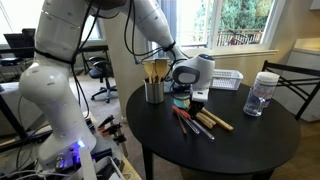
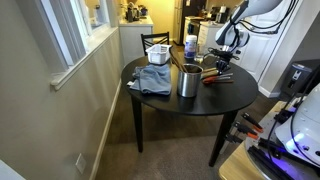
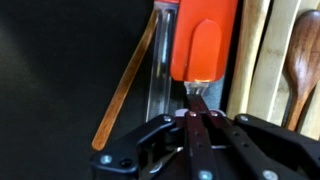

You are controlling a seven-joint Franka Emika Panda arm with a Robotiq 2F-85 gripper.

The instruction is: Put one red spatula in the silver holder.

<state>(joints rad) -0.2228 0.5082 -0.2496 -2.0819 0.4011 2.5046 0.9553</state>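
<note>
The red spatula's clear handle (image 3: 196, 88) is next to the other clear handle. Next, I push my gripper into the gap (image 3: 178, 94) and spread the two handles apart first.
In the wrist view the red spatula (image 3: 205, 45) lies flat on the black table, its orange-red head pointing away and its clear handle running back under my fingers. My gripper (image 3: 195, 125) is shut just above that handle, holding nothing. In both exterior views the gripper (image 1: 190, 97) (image 2: 222, 62) is down at the pile of utensils (image 1: 198, 120) on the table. The silver holder (image 1: 153, 91) (image 2: 188, 82) stands upright close beside the gripper, with several light-wood utensils sticking out of it.
Light-wood spatulas (image 3: 262, 60) and a dark wooden spoon (image 3: 303, 70) lie right beside the red spatula; a thin wooden stick (image 3: 125, 85) lies on its other side. A clear jar (image 1: 263, 92), a white basket (image 1: 228, 80) and a light blue cloth (image 2: 152, 80) also sit on the round table (image 1: 230, 150).
</note>
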